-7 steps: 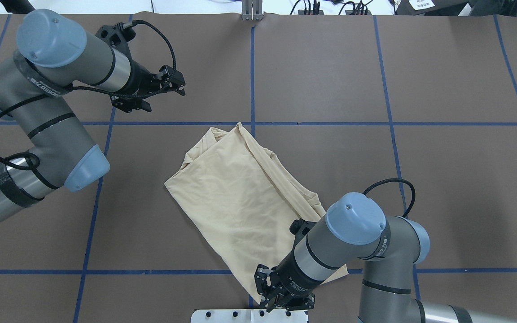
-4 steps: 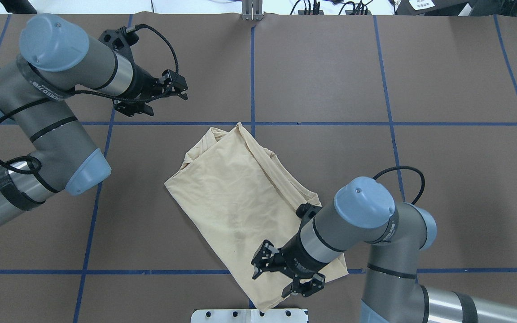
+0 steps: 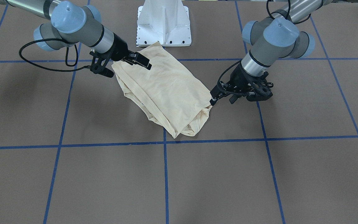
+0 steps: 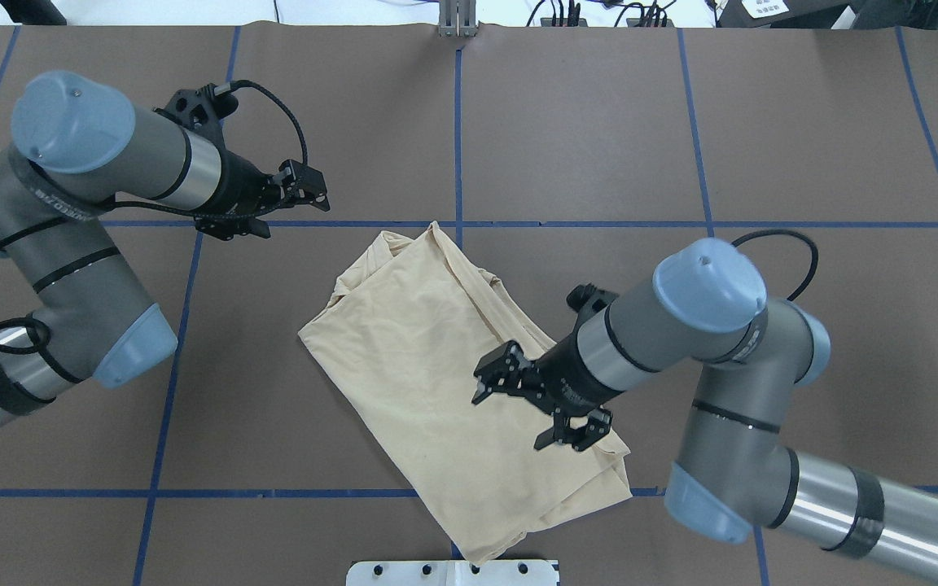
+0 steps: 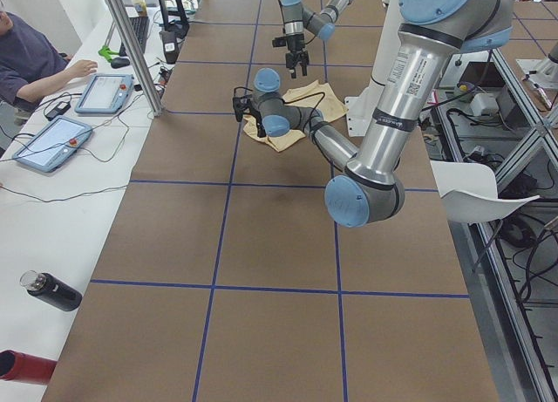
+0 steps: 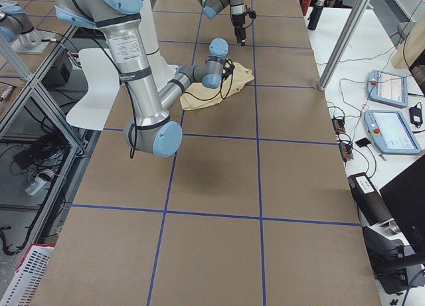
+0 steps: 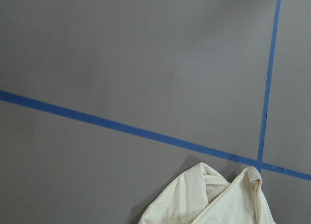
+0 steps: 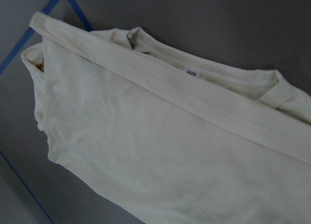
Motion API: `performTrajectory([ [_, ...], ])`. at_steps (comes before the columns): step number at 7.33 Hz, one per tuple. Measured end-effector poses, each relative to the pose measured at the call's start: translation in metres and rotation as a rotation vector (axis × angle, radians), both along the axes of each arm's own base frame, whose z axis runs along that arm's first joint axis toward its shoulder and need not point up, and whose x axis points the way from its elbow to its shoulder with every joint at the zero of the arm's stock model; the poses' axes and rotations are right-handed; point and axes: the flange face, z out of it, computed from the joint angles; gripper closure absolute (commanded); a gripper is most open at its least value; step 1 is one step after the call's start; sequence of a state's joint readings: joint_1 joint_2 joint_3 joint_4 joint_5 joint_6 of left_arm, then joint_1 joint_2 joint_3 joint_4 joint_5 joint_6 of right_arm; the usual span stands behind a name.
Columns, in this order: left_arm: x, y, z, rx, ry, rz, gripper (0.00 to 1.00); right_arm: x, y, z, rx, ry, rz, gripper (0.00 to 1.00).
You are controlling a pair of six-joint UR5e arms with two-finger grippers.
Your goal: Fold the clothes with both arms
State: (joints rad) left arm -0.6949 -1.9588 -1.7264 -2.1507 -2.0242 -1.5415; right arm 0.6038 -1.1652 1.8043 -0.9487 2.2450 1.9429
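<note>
I should use my left gripper to take the cream shirt's side corner nearest that gripper and swing the shirt straight, because the shirt lies at a slant to the blue tape lines.
The clothes are one pale cream shirt [image 4: 428, 358], folded into a long slanted rectangle on the brown table [image 4: 803, 146]. Its plain side faces up [image 3: 166, 87]. In the right wrist view the shirt [image 8: 146, 151] fills the frame, and a small white neck label [image 8: 191, 72] shows at the collar. My right gripper [image 4: 511, 417] hangs open over the shirt's near right part, holding nothing [image 3: 130, 70]. My left gripper [image 4: 322, 189] is open above bare table, just left of the shirt's far end [image 3: 212, 97]. The left wrist view catches only that far corner [image 7: 218, 199].
The white pedestal base [image 3: 164, 21] stands at the table's near edge, touching the shirt's near corner. Blue tape lines [image 4: 705, 224] grid the table. In the exterior left view a person [image 5: 26, 57] sits at a side bench with touch pendants [image 5: 103, 92] and a bottle [image 5: 52, 290].
My right gripper has swung from the table's near edge by the pedestal up over the shirt, and opened. My left gripper has moved a little closer to the shirt's far end.
</note>
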Motion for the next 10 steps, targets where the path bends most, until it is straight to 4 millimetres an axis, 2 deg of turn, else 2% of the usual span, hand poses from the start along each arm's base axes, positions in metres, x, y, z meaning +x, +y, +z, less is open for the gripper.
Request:
performTrajectory([
  [1,0.014,0.016,0.008,-0.013,0.002,0.021,0.01,0.010,-0.013,0.000,0.035,-0.001,0.032,0.00],
  [2,0.018,0.027,0.021,-0.002,0.019,0.030,0.01,0.015,-0.020,0.000,0.062,0.003,0.057,0.00],
  [4,0.024,0.036,0.048,0.031,0.061,0.043,0.04,0.017,-0.025,0.001,0.097,0.012,0.090,0.00],
  [5,0.031,0.039,0.055,0.034,0.062,0.052,0.08,0.017,-0.026,0.002,0.101,0.015,0.096,0.00],
  [10,0.051,0.044,0.068,0.021,0.040,0.075,0.30,0.012,-0.023,0.003,0.102,0.019,0.092,0.00],
])
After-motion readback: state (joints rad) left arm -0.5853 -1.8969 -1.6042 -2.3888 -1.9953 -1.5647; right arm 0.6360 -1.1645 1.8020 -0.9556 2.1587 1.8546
